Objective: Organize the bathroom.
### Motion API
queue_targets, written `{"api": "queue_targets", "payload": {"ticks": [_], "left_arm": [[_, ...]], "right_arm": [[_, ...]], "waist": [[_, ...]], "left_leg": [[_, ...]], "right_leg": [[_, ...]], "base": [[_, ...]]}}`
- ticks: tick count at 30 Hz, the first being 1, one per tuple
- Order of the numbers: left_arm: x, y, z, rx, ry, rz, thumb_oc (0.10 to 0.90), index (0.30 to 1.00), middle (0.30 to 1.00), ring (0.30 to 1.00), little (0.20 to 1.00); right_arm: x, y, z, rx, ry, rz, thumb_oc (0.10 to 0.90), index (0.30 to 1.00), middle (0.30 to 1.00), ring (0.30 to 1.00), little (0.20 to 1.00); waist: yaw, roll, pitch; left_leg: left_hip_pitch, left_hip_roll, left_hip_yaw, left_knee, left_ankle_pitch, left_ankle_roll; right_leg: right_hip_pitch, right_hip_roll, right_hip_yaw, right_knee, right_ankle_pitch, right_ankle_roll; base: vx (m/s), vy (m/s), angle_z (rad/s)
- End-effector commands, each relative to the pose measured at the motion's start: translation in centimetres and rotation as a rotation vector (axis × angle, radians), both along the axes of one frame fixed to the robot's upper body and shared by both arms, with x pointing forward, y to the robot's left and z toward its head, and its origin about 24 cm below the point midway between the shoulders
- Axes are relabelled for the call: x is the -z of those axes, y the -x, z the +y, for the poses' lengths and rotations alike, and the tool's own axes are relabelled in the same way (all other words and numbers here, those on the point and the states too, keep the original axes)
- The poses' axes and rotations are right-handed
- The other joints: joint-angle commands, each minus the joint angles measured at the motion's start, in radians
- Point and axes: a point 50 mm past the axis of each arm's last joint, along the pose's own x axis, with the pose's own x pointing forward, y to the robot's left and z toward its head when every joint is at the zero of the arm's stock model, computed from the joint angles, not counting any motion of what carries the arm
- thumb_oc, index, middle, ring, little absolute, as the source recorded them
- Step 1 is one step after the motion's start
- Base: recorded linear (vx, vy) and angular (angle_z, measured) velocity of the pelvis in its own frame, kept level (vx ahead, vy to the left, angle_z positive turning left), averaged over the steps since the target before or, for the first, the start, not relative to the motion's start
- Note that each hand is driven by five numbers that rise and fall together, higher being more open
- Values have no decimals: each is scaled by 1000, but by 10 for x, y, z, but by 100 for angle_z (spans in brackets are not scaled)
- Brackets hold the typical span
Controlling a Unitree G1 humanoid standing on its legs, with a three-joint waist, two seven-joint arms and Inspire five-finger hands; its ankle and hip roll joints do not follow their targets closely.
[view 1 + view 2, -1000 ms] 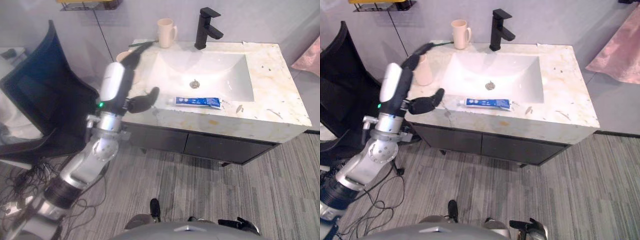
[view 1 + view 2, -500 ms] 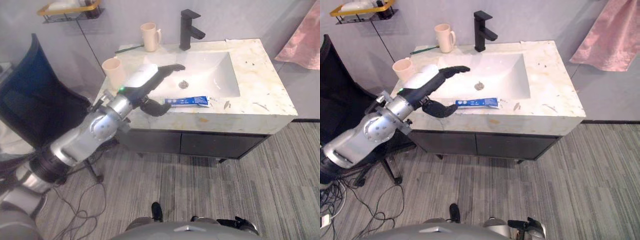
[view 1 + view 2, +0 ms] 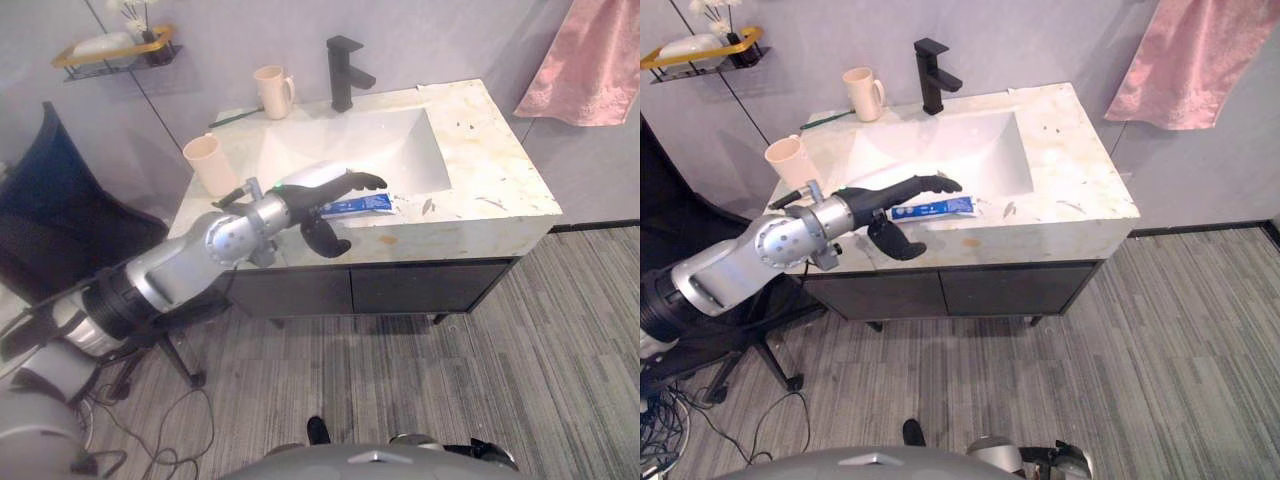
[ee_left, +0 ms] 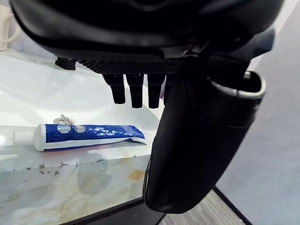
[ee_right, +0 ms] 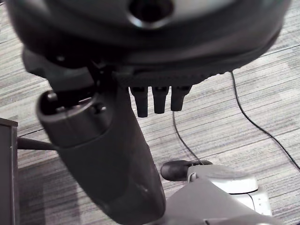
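The toothpaste tube's body (image 4: 89, 135) is rounded and straight, so its flat tail (image 3: 384, 203) will point straight out rather than sag when I lift the cap end.
A blue and white toothpaste tube (image 3: 365, 205) lies flat on the marble counter (image 3: 480, 190), between the basin and the counter's front edge. My left hand (image 3: 310, 188) hovers open just above the tube's left end. Its fingers (image 4: 133, 89) point straight out over the tube (image 4: 89, 135), and its thumb (image 4: 201, 140) hangs down past the counter's front edge. Nothing is held. A pink cup (image 3: 205, 163) stands at the counter's left end. Behind it a cream mug (image 3: 270, 90) has a toothbrush (image 3: 235, 117) lying beside it. My right hand (image 5: 103, 150) hangs open over the floor.
A black faucet (image 3: 345, 72) stands behind the white basin (image 3: 350, 150). A wall shelf (image 3: 105, 50) hangs at the upper left, and a pink towel (image 3: 590, 60) at the upper right. A black office chair (image 3: 60, 230) stands left of the cabinet.
The camera has shifted. My left hand has swung from beside the pink cup, across the counter's front, to just above the toothpaste tube, staying open.
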Motion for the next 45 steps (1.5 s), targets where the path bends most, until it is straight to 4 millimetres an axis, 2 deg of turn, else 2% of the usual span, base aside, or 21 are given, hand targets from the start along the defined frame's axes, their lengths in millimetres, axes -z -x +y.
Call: {"api": "queue_targets", "payload": {"ticks": [1, 8, 13, 45], "left_arm": [[-72, -21, 4, -82, 19, -350, 800, 900, 900, 900, 900], [-82, -24, 10, -141, 75, -401, 800, 900, 900, 900, 900], [-84, -30, 17, -177, 55, -373, 800, 900, 900, 900, 900], [-59, -57, 35, -349, -11, -231, 800, 900, 900, 900, 900]], "right_arm": [[-5, 1, -17, 1, 51, 4, 800, 900, 900, 900, 900], [-4, 6, -16, -3, 47, 20, 800, 900, 900, 900, 900], [-4, 8, -16, -5, 48, 23, 800, 900, 900, 900, 900], [-7, 13, -27, 12, 69, 14, 800, 900, 900, 900, 900]], "waist": [[6, -34, -43], [3, -31, -47], [0, -30, -47], [-37, -39, -33]], "left_leg": [[40, -6, 59, 105, -179, -32], [37, -5, 59, 109, -180, -32], [34, -3, 62, 114, -181, -31], [17, 12, 87, 157, -188, -29]], "right_leg": [[-98, -8, 36, 18, -14, 78], [-100, -6, 41, 25, -22, 74], [-102, -6, 42, 32, -27, 71], [-105, 5, 58, 68, -59, 52]], "base": [[35, -14, 0], [25, -9, 0], [20, -11, 0], [36, -11, -2]]}}
